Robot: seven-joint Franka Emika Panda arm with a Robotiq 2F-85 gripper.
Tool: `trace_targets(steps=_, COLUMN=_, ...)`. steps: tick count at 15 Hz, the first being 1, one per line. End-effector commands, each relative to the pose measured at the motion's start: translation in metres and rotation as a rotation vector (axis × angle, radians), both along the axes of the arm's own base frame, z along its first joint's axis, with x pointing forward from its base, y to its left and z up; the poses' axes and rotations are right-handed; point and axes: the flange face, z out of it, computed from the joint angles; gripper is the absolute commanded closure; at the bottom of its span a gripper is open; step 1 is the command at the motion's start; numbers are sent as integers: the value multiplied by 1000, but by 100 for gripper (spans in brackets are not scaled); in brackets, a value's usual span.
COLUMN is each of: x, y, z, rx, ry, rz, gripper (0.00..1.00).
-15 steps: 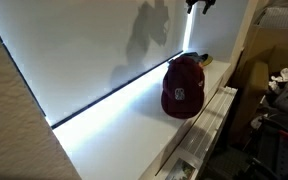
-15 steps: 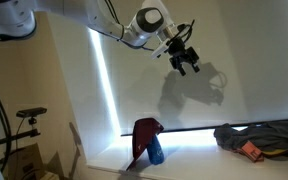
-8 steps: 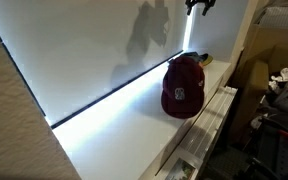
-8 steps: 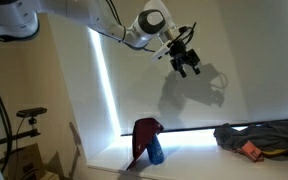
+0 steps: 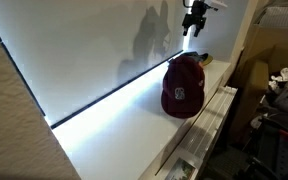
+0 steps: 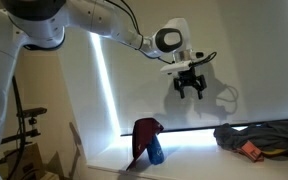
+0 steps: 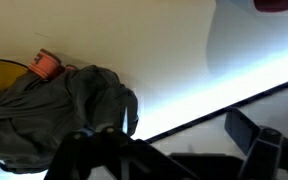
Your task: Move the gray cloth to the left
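The crumpled cloth (image 6: 267, 136) needs my open gripper to swing toward it and tilt down over it before grasping, because the gripper is hanging on the maroon cap's side of the gray cloth's edge (image 6: 219, 136).
The gray cloth (image 6: 264, 136) lies crumpled on the white surface at the right in an exterior view. In the wrist view it (image 7: 54, 105) fills the left side. My gripper (image 6: 191, 88) hangs in the air well above the surface, between the cap and the cloth, fingers spread and empty. It also shows at the top of an exterior view (image 5: 194, 20). In the wrist view the gripper (image 7: 174, 150) is open, with its dark fingers (image 7: 252, 130) at the bottom edge, and the cloth is beyond the left finger.
A maroon cap (image 5: 182, 88) stands on the white surface (image 5: 124, 125), also seen over a blue object (image 6: 147, 140). An orange item (image 7: 46, 64) and something yellow (image 7: 2, 72) lie by the cloth. A white wall rises behind. Clutter sits off the surface's edge (image 5: 279, 110).
My gripper has moved down. The cloth and cap have not moved.
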Motion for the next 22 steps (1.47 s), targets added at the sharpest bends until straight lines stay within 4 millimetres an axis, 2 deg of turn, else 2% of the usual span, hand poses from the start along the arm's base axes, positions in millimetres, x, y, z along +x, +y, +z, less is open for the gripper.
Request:
trace_targets(steps=1, x=3, y=-4, z=-3, rx=4, ry=10, rz=11, gripper=0)
trace_targets(steps=2, x=5, y=-5, z=-4, rx=5, ry=11, rz=16, gripper=0)
trace_targets(steps=3, x=-2, y=-2, z=-3, rx=32, ry=89, rz=140, gripper=0)
trace_targets(steps=4, x=-3, y=-3, z=-7, rx=52, ry=104, rz=177, gripper=0)
trace_targets(steps=5, x=0, y=-9, z=-17, rx=90, ry=132, rz=218, gripper=0)
trace_targets(steps=8, x=-9, y=-12, z=-33, rx=146, ry=249, rz=334, gripper=0)
trace_targets(steps=9, x=-11, y=-5, z=-23, rx=119, ry=195, rz=270, gripper=0)
trace_targets(steps=12, x=-11, y=-7, z=-27, rx=125, ry=206, rz=274, gripper=0)
trace_targets(steps=13, x=-4, y=-11, z=-21, rx=-6, ry=139, rz=255, gripper=0)
trace_targets(steps=18, x=20, y=-38, z=-33, rx=-291, ry=13, rz=263, gripper=0)
trace_targets(steps=19, x=17, y=-34, z=-25, rx=-215, ry=45, rz=263, gripper=0)
trace_targets(steps=22, x=23, y=-39, z=-35, rx=-267, ry=19, rz=263, gripper=0)
